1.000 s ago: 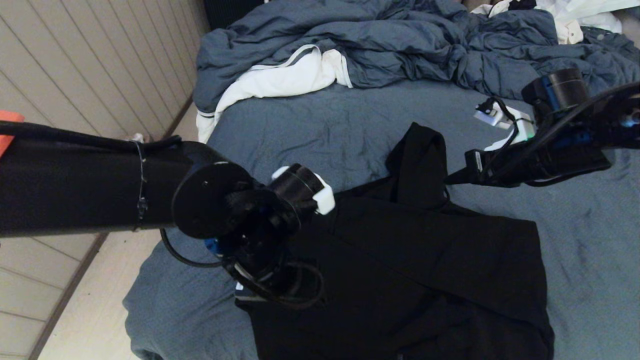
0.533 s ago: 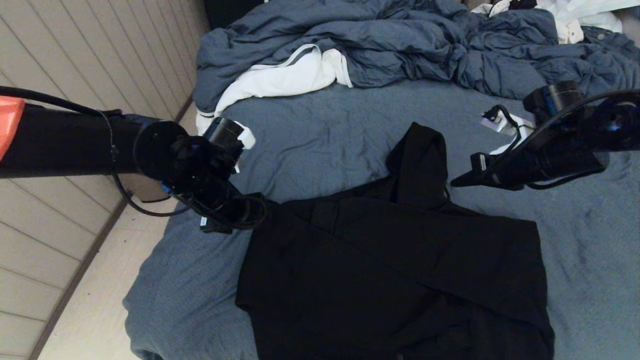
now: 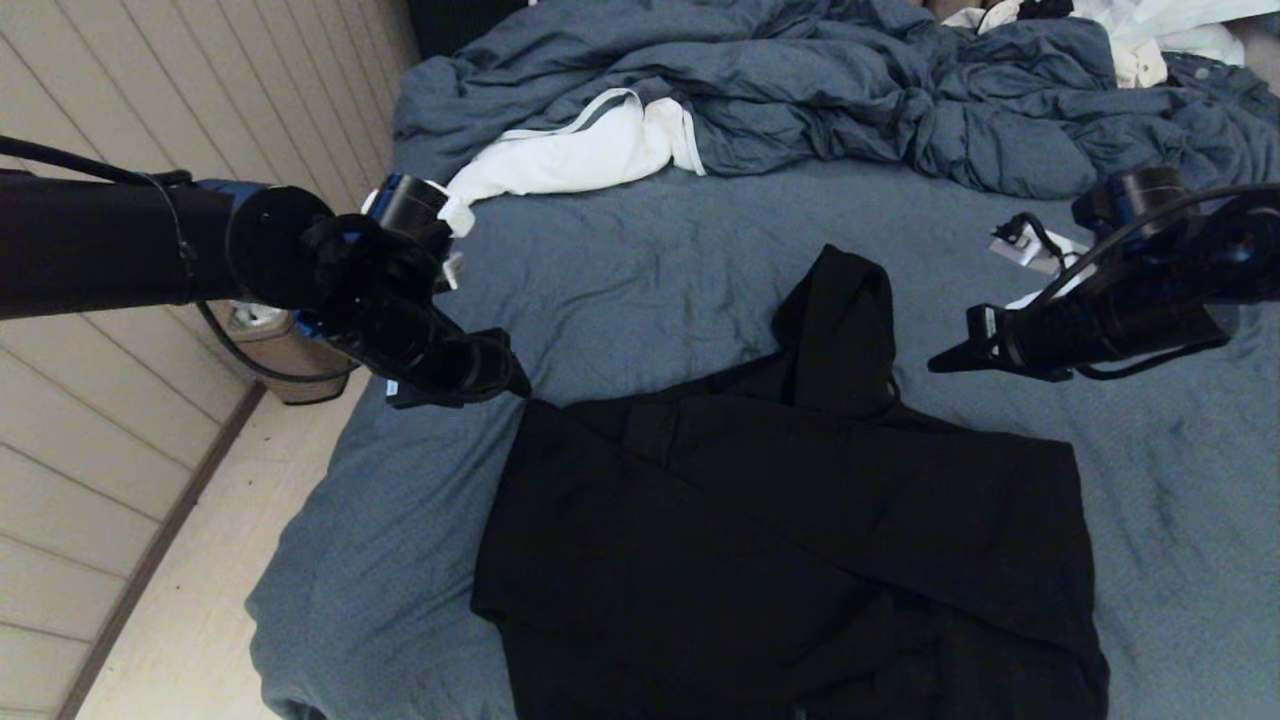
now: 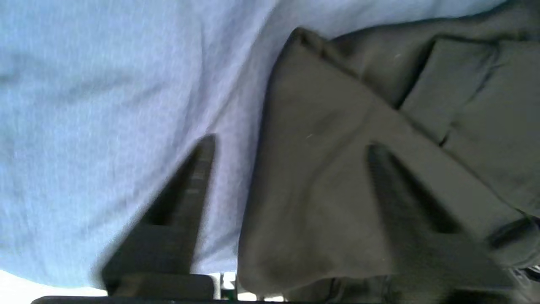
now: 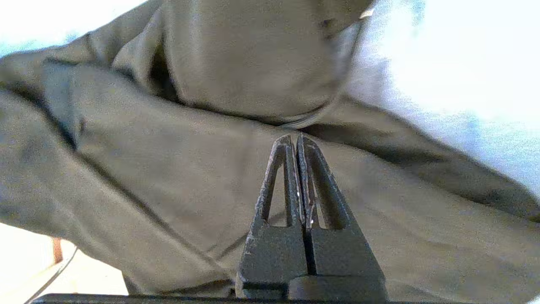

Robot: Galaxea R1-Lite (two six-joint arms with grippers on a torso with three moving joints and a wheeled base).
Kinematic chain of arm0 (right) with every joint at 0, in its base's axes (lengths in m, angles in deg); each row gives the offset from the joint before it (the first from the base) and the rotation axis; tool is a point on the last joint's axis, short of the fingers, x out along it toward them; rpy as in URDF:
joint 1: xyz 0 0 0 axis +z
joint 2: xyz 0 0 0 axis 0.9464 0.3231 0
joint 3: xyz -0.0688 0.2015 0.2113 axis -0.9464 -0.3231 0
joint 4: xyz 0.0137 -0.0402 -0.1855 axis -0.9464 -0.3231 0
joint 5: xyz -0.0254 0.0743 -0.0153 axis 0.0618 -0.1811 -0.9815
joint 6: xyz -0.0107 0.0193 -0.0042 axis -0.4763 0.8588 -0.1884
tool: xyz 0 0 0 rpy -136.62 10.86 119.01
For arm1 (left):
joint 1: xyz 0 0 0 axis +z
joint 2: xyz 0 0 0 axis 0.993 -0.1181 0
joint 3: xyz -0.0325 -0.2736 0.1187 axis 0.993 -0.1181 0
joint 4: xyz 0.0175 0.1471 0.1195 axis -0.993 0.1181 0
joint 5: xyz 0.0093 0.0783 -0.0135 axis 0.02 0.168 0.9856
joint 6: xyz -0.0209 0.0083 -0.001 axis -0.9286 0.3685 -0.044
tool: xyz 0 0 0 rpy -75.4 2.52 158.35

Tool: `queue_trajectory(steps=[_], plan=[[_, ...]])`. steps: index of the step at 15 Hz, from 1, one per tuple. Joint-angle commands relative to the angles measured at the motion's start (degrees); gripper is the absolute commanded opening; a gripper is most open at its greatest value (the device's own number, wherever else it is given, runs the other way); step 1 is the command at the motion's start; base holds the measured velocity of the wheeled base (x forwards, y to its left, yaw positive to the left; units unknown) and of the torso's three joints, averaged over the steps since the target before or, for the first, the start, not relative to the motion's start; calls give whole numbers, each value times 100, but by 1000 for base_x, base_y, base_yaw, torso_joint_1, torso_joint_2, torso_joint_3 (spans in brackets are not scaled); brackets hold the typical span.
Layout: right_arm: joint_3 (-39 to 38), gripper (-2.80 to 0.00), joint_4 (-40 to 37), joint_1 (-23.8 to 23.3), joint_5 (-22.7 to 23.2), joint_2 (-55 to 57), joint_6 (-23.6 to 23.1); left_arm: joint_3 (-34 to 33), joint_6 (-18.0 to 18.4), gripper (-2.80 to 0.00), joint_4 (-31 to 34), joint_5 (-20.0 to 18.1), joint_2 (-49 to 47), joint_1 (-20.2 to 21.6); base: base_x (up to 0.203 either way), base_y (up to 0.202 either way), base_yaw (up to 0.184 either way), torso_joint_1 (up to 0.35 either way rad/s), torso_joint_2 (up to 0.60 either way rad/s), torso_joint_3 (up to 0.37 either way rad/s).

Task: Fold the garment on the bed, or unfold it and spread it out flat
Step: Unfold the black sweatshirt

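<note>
The hoodie's corner (image 3: 1059, 449) nearest my right gripper is lying free on the sheet, so my right gripper should keep going there and open until its fingers are on both sides of the hoodie's edge (image 3: 1076, 482).
The garment (image 3: 790, 540), a black hoodie, lies folded in on itself on the blue-grey bed (image 3: 640, 270), its hood (image 3: 840, 320) pointing to the far side. My left gripper (image 3: 515, 385) hovers at the hoodie's far left corner. In the left wrist view the left gripper (image 4: 291, 143) is open: one finger is over the sheet, the other over the black fabric (image 4: 329, 177), whose edge runs between them. My right gripper (image 3: 935, 367) is shut and empty, in the air just right of the hood. The right wrist view shows its fingertips (image 5: 295, 137) pressed together above the hoodie (image 5: 168, 160).
A rumpled blue-grey duvet (image 3: 800, 90) and a white cloth with grey trim (image 3: 570, 155) lie at the far end. Small white parts (image 3: 1030, 250) sit on my right arm. The bed's left edge drops to the floor, where a bin (image 3: 285, 350) stands by the panelled wall.
My left arm has swung left and away off the hoodie's left part to its far left corner, uncovering that side. My right gripper has drifted slightly right, still shut.
</note>
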Motion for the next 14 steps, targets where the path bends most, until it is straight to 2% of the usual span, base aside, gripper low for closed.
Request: queue_trajectory(steps=[1,3,6,9,10,12,14], plan=[[40,-280,-18,-121,10,25,-44,161,-7,-280,-8,-3,-97,2,0,0,0,0,0,0],[47,-280,-19,-335,11,34,-284,362,-7,-280,-27,-12,-370,2,0,0,0,0,0,0],[122,-280,-18,-535,-5,138,-379,692,16,-280,-14,2,-781,2,0,0,0,0,0,0],[157,-280,13,-654,-9,375,-522,679,71,-280,-31,-5,-864,79,0,0,0,0,0,0],[168,0,27,-669,-16,453,-531,678,75,0,-37,-29,-874,99,0,0,0,0,0,0],[171,0,30,-725,-16,509,-644,736,112,0,-36,-240,-874,125,0,0,0,0,0,0],[159,0,7,-792,1,518,-821,909,116,0,-17,-270,-977,125,0,0,0,0,0,0]])
